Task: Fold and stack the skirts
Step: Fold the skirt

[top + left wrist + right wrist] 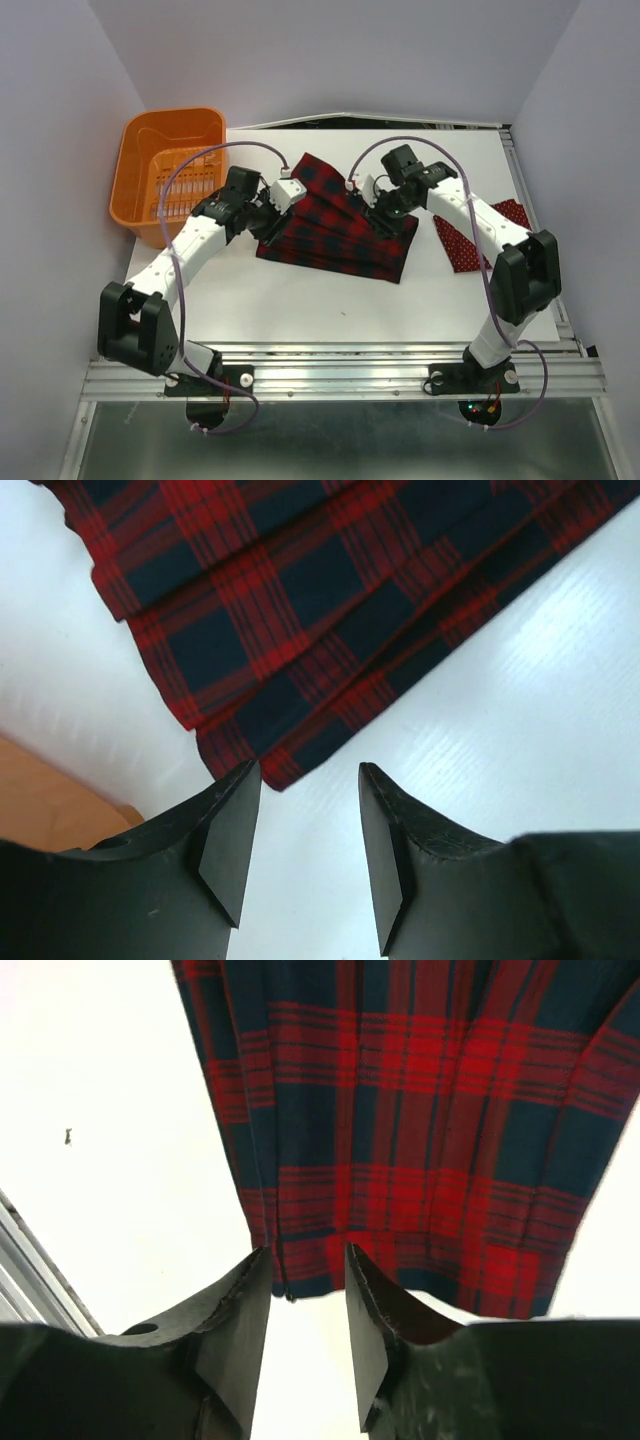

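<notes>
My left gripper and my right gripper are about to fold, but the plaid skirt's long edge [325, 267] lies at a slant across the white table, so they should first turn its hem [402, 261] toward the metal rail.
The red-and-navy plaid skirt [335, 228] lies folded in the middle of the white table. My left gripper [275, 212] hovers at its left edge. In the left wrist view that gripper [310, 780] is open, with only bare table between its fingers and a corner of the plaid skirt [300, 610] just ahead. My right gripper [372, 208] is over the skirt's upper right part. It [308, 1260] is also open and empty, with the plaid hem [420, 1160] just beyond its tips. The dark red dotted skirt [468, 248] lies to the right, partly hidden under the right arm.
An orange plastic basket [165, 175] stands at the table's back left corner, close to the left arm. An orange-tan edge, probably that basket [40, 805], shows at the lower left of the left wrist view. A metal rail [340, 365] runs along the near edge.
</notes>
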Robot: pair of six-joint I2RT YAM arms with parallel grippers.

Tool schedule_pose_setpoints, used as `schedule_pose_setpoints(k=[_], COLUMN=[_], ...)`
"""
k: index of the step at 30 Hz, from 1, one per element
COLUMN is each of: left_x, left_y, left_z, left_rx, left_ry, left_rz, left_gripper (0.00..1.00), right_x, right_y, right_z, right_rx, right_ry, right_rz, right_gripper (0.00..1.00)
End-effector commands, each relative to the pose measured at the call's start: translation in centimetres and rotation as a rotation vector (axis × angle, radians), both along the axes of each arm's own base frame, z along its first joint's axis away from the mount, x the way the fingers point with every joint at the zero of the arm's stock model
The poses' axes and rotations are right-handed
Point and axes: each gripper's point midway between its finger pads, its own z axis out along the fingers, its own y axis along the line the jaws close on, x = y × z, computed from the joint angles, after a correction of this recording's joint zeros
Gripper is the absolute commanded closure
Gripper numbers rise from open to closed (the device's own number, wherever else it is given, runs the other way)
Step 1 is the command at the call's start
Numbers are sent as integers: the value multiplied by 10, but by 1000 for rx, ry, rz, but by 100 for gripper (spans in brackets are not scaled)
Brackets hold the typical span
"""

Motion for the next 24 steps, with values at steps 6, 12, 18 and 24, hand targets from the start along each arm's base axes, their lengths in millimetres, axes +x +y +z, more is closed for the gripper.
schedule_pose_setpoints(k=[6,12,18,24], left_x=[47,32,27,55], left_y=[-13,-2,10,23], left_z=[-34,-80,-110,-131], left_rx=[45,176,241,335], left_ry=[78,165,219,200], left_rz=[86,-17,27,112], left_gripper=[39,37,54,76], right_x=[7,-10,-22,-63], right_y=[-9,-28,-20,15], right_z=[-88,-139,-135,-119], right_rx=[-120,-220,-188,-132], right_ry=[157,229,272,342], right_rz=[-115,-133,-141,-51], right_gripper=[64,64,46,44])
